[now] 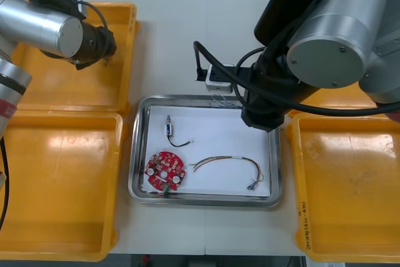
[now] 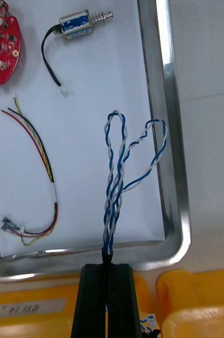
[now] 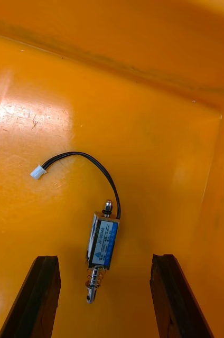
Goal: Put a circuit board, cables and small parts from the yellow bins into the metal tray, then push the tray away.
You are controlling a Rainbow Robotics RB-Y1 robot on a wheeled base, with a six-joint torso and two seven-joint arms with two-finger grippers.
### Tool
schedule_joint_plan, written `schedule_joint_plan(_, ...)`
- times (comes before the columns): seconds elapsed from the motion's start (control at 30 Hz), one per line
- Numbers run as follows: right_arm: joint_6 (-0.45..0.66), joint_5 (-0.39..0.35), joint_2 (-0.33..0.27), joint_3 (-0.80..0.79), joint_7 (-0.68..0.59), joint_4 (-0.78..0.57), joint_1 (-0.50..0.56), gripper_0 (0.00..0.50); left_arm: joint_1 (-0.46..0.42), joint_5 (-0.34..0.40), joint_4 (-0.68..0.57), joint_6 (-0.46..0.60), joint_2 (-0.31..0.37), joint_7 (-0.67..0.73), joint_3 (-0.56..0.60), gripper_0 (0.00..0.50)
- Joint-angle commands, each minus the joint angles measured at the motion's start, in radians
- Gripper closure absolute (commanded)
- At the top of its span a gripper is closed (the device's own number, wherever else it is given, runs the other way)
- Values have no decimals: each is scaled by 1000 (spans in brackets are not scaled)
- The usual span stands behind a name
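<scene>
The black lead of the small metal part (image 3: 102, 243) should keep its curve when I lift the part from the bin, since the wires bend in a smooth arch (image 3: 93, 158).
My right gripper (image 2: 108, 264) is shut on one end of a twisted blue and white cable (image 2: 120, 163), which hangs over the far right corner of the metal tray (image 2: 165, 105). On the tray's white inside lie a round red circuit board (image 1: 165, 170), a small metal part with a black lead (image 1: 169, 128) and a red and yellow cable (image 1: 231, 166). My left gripper (image 3: 104, 259) stands open in the far left yellow bin (image 1: 122, 42). Another small metal part (image 3: 102, 244) with a black lead lies on the bin floor between its fingers (image 3: 40, 296).
A white box (image 1: 219, 78) with a black cable is fixed to the right arm's wrist, above the table. The near left bin (image 1: 62, 186) and near right bin (image 1: 350, 186) flank the tray. The right arm covers much of the far right bin (image 1: 328, 99).
</scene>
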Motion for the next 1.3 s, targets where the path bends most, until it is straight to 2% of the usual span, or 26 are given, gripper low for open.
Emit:
schedule_joint_plan(0.03,-67,19,62,60,70,75,-46,500,-48,-14,11,-34,-21,-89,-12,0)
schedule_joint_plan(0.4,-185,154,67,227,81,132,-37,500,-47,-29,68,-105,-33,-94,-44,0)
schedule_joint_plan(0.5,-241,168,67,261,79,164,-33,500,-48,-44,74,-106,-37,-94,-48,0)
schedule_joint_plan(0.63,-300,175,67,284,81,207,-17,500,-47,-46,116,-169,-39,-94,-73,0)
schedule_joint_plan(0.87,-307,172,59,299,87,261,-6,500,-48,-61,136,-194,-44,-92,-81,0)
schedule_joint_plan(0.9,-308,172,59,302,87,262,-6,500,-48,-61,134,-194,-44,-94,-81,148)
schedule_joint_plan(0.93,-310,174,59,304,87,264,-6,500,-48,-61,134,-194,-44,-94,-81,405)
schedule_joint_plan(0.97,-310,174,59,304,87,264,-6,500,-48,-60,134,-194,-44,-92,-81,497)
schedule_joint_plan(1.3,-323,187,54,304,87,264,15,499,-47,-49,133,-194,-44,-87,-44,500)
